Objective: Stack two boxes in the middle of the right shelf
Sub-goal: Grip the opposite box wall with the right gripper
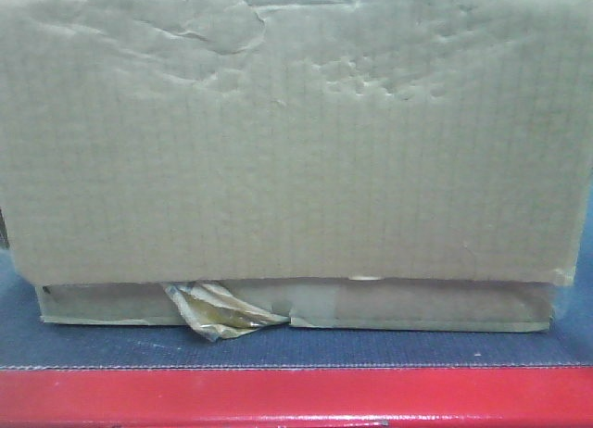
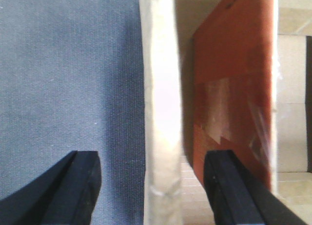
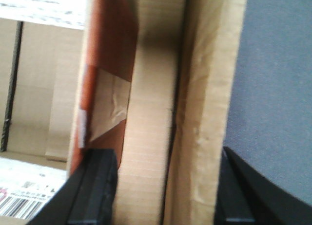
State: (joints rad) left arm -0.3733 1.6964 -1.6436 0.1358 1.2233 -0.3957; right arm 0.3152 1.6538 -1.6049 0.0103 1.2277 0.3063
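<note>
The red-sided box (image 1: 417, 306) will come up with the big cardboard box when the robot lifts, because it sits inside the big box.
The big cardboard box (image 1: 296, 132) fills most of the front view and holds the red-sided box (image 1: 417, 303) inside it, and a crumpled glossy tape strip (image 1: 218, 308) hangs low at the big box's front. The big box sits on a blue mat (image 1: 278, 349). The right shelf is out of view. My left gripper (image 2: 153, 186) is open and straddles a pale cardboard wall (image 2: 161, 88) with gaps on both sides. My right gripper (image 3: 168, 186) stands equally wide around a cardboard wall and flap (image 3: 204, 88) that nearly fill its gap. Which box each wall belongs to I cannot tell.
A red metal frame (image 1: 296, 396) runs along the front. Beside the walls the wrist views show the mat (image 2: 68, 64) (image 3: 273, 64) and a reddish-brown taped cardboard face (image 2: 234, 88). A barcode label (image 3: 24, 200) lies at lower left.
</note>
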